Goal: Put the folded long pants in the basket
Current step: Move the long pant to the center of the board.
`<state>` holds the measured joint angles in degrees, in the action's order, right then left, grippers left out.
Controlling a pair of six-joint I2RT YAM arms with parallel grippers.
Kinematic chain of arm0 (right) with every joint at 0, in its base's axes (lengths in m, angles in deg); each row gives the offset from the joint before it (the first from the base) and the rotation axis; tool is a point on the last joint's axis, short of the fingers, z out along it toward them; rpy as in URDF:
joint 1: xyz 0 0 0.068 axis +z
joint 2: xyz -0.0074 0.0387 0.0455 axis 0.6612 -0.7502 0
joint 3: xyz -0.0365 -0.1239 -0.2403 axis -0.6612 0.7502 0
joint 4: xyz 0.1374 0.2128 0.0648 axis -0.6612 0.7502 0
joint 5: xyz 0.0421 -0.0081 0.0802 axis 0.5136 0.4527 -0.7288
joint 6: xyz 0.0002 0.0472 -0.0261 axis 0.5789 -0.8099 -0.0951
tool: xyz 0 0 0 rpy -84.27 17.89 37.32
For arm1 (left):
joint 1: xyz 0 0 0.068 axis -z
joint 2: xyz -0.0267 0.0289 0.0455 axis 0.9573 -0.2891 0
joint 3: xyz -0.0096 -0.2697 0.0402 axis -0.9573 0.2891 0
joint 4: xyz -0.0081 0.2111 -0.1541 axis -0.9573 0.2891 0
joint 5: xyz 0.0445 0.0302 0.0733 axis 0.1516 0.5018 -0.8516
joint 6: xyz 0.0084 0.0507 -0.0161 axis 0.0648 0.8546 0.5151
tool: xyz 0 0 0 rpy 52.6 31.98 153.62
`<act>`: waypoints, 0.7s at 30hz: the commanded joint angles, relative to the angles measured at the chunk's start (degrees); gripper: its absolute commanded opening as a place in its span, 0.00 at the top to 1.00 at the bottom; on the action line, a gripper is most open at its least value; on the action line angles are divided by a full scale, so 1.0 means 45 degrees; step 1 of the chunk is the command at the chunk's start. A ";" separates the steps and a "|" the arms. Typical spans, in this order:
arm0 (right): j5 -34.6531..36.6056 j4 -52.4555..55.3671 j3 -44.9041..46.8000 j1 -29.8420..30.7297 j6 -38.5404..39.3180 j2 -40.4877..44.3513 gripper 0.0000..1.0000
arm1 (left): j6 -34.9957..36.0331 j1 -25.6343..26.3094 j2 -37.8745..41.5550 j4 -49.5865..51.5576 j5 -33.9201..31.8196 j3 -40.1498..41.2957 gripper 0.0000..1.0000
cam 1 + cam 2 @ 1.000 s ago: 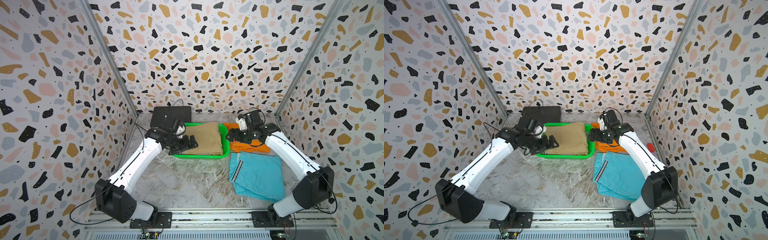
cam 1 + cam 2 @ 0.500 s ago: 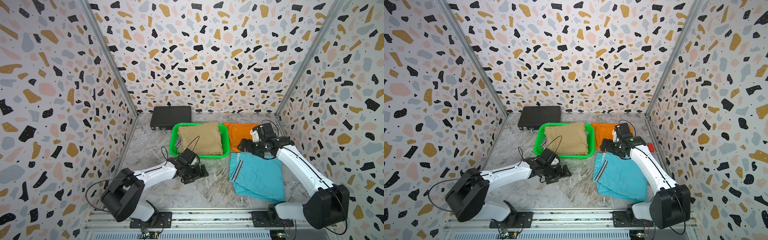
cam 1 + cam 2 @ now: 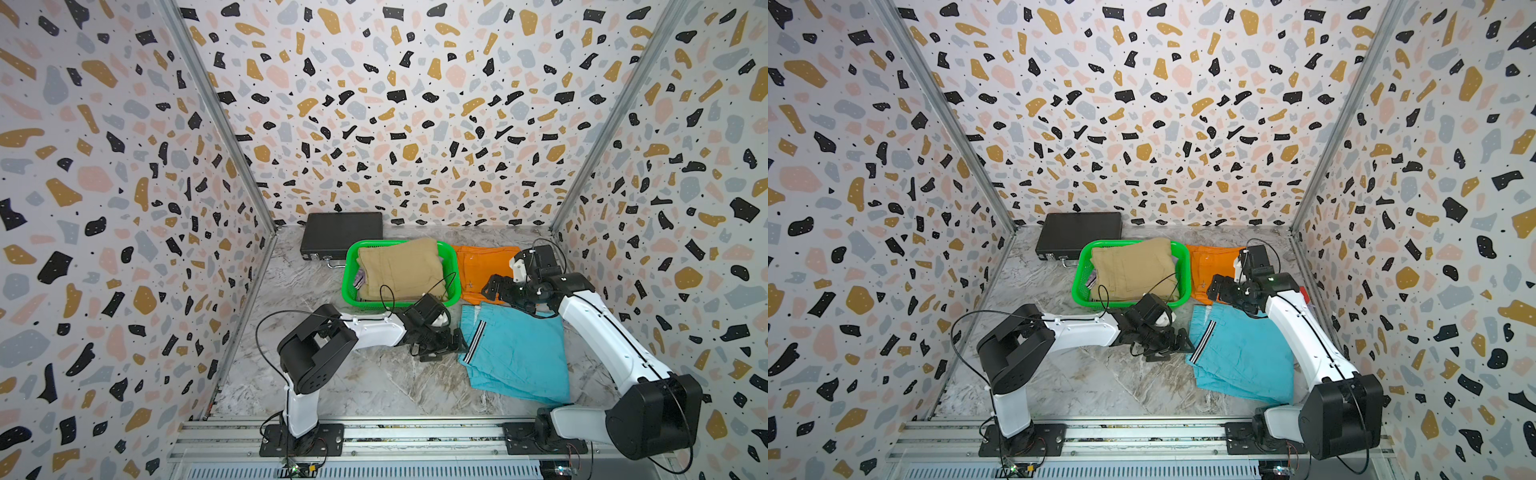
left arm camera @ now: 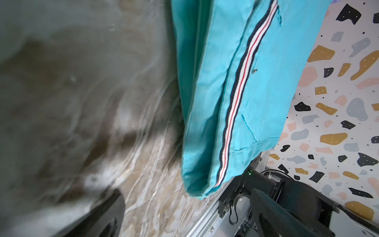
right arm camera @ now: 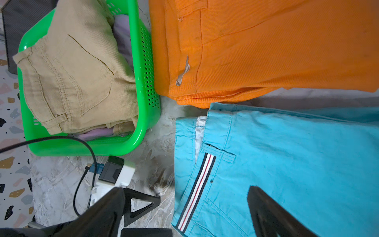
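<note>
Next, my left gripper pulls the turquoise pants (image 3: 520, 352) by their striped edge (image 3: 475, 341) over to the front of the green basket first, because the pants lie off to one side of it.
The green basket (image 3: 348, 270) (image 3: 1077, 282) (image 5: 143, 82) holds tan folded pants (image 3: 399, 268) (image 5: 71, 78) lying on lilac ones (image 5: 121, 34). To the right of the basket lie orange pants (image 3: 478, 266) (image 5: 266, 47). Turquoise striped-trim pants (image 3: 515, 357) (image 4: 235, 82) (image 5: 287, 160) lie nearer the front. My left gripper (image 3: 446, 345) (image 4: 190, 217) is open and low on the table at the turquoise pants' left edge. My right gripper (image 3: 496, 289) (image 5: 186, 215) hangs open and empty over the seam between the orange and turquoise pants.
A flat black box (image 3: 341, 235) sits at the back wall behind the basket. Patterned walls close in the left, back and right sides. The left arm's cable (image 3: 390, 291) loops over the basket's front rim. A metal rail (image 3: 415, 432) runs along the front.
The left arm has swung from the basket forward to the turquoise pants' left edge. The right arm has drawn back from the basket to the pants on the right, its jaws opening slightly wider.
</note>
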<state>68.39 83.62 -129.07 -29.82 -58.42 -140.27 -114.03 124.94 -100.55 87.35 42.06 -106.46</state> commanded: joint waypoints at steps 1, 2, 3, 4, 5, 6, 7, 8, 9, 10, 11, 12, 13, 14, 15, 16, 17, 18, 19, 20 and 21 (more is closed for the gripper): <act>0.0018 0.0120 -0.0127 -0.0047 0.0139 0.0400 0.01 | 0.0350 0.0305 -0.1585 0.1935 -0.0613 -0.0685 0.01; -0.0013 0.0123 -0.0130 -0.0037 0.0153 0.0396 0.01 | 0.0395 0.0407 -0.1884 0.2119 -0.0562 -0.1028 0.03; -0.0020 0.0123 -0.0113 -0.0057 0.0149 0.0425 0.01 | 0.0415 0.0499 -0.2177 0.2253 -0.0477 -0.1345 0.08; -0.0041 0.0140 -0.0074 -0.0071 0.0167 0.0424 0.01 | 0.0426 0.0545 -0.2408 0.2329 -0.0364 -0.1504 0.14; -0.0034 0.0135 -0.0081 -0.0060 0.0178 0.0432 0.01 | 0.0425 0.0552 -0.2629 0.2403 -0.0282 -0.1669 0.25; -0.0013 0.0136 -0.0050 -0.0067 0.0187 0.0455 0.01 | 0.0406 0.0571 -0.2776 0.2411 -0.0229 -0.1713 0.41; -0.0018 0.0125 -0.0047 -0.0071 0.0188 0.0487 0.01 | 0.0457 0.0554 -0.2836 0.2403 -0.0209 -0.1751 0.55; 0.0001 0.0107 -0.0022 -0.0072 0.0190 0.0505 0.01 | 0.0497 0.0570 -0.2886 0.2401 -0.0193 -0.1798 0.72; 0.0021 0.0138 -0.0002 -0.0061 0.0205 0.0505 0.01 | 0.0537 0.0588 -0.2904 0.2403 -0.0188 -0.1848 0.88; 0.0034 0.0125 0.0009 -0.0065 0.0212 0.0495 0.01 | 0.0586 0.0572 -0.2878 0.2400 -0.0182 -0.1846 1.00; 0.0032 0.0125 0.0028 -0.0070 0.0208 0.0526 0.01 | 0.0611 0.0571 -0.2822 0.2408 -0.0256 -0.1805 1.00; 0.0021 0.0134 0.0038 -0.0072 0.0224 0.0541 0.01 | 0.0635 0.0571 -0.2680 0.2420 -0.0358 -0.1682 1.00; 0.0021 0.0125 0.0032 -0.0090 0.0208 0.0561 0.01 | 0.0667 0.0571 -0.2494 0.2420 -0.0474 -0.1571 1.00; 0.0028 0.0139 0.0044 -0.0091 0.0225 0.0568 0.01 | 0.0707 0.0562 -0.2219 0.2427 -0.0600 -0.1386 1.00; 0.0030 0.0169 0.0033 -0.0091 0.0230 0.0579 0.01 | 0.0770 0.0540 -0.1931 0.2444 -0.0731 -0.1209 1.00; 0.0009 0.0186 0.0023 -0.0091 0.0246 0.0584 0.01 | 0.0863 0.0532 -0.1527 0.2493 -0.0847 -0.0937 1.00; -0.0006 0.0214 0.0019 -0.0091 0.0265 0.0589 0.01 | 0.0973 0.0453 -0.1065 0.2618 -0.1003 -0.0645 1.00; -0.0047 0.0256 0.0029 -0.0077 0.0285 0.0606 0.01 | 0.1089 0.0398 -0.0684 0.2829 -0.1171 -0.0390 1.00; -0.0102 0.0288 0.0012 -0.0108 0.0305 0.0570 0.01 | 0.1233 0.0296 -0.0120 0.3193 -0.1423 -0.0069 1.00; -0.0160 0.0352 -0.0002 -0.0109 0.0324 0.0545 0.01 | 0.1420 0.0211 0.0445 0.3600 -0.1747 0.0261 1.00; -0.0222 0.0395 0.0009 -0.0109 0.0324 0.0531 0.01 | 0.1571 0.0121 0.0950 0.3969 -0.2034 0.0566 1.00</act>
<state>68.10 83.82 -129.07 -30.08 -57.81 -139.62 -109.95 126.71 -100.83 95.39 38.89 -107.46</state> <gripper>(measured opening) 0.992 0.069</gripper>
